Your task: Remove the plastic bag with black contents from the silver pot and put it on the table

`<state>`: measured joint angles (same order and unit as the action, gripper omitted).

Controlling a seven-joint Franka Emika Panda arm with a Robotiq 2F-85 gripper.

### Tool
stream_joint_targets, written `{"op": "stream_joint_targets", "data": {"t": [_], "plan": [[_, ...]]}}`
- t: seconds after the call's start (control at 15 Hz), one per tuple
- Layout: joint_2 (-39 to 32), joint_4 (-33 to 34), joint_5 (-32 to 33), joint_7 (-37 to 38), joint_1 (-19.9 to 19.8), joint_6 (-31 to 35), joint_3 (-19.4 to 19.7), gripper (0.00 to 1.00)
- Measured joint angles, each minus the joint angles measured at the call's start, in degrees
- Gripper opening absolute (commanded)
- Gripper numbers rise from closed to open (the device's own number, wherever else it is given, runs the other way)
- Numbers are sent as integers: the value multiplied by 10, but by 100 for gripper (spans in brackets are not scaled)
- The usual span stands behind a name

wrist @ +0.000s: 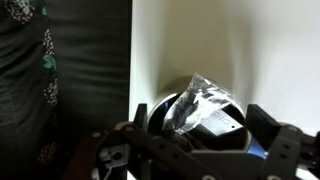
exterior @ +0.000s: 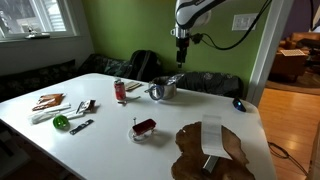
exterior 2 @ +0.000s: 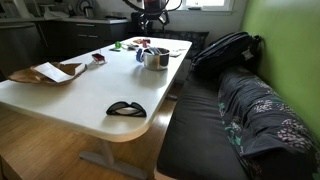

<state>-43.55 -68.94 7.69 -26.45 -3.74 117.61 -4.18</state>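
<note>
I should carry on lowering my gripper, as the plastic bag's clear top (wrist: 203, 92) sticks out of the silver pot (exterior: 163, 89) between my open fingers. I should close them once they are on either side of that top.
The silver pot (exterior: 165, 89) stands near the far edge of the white table (exterior: 110, 140), and it shows in both exterior views (exterior 2: 153, 58). In the wrist view the pot (wrist: 160, 108) holds a clear plastic bag with black contents (wrist: 198, 104) that sticks up out of it. My gripper (exterior: 181, 47) hangs above the pot, apart from it, and also shows in an exterior view (exterior 2: 150, 27). In the wrist view its fingers (wrist: 205, 120) are spread open on either side of the bag and hold nothing.
A red can (exterior: 120, 90), a bagged red item (exterior: 144, 128), a green object (exterior: 61, 122) and a wooden board with paper (exterior: 212, 150) lie on the table. A black item (exterior 2: 125, 108) lies near a corner. A backpack (exterior 2: 225, 50) sits on the dark bench.
</note>
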Motion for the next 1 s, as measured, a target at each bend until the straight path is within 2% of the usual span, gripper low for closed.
{"op": "stream_joint_targets", "data": {"t": [0.27,0.73,0.8,0.87,1.0], "plan": [[0,-2,12,3,7,7,5,100],[-15,-49,90,7,54,87,21,100],[-18,-54,96,7,58,93,22,75],[-19,-58,101,7,62,98,24,74],[-21,-66,113,13,68,112,29,58]]}}
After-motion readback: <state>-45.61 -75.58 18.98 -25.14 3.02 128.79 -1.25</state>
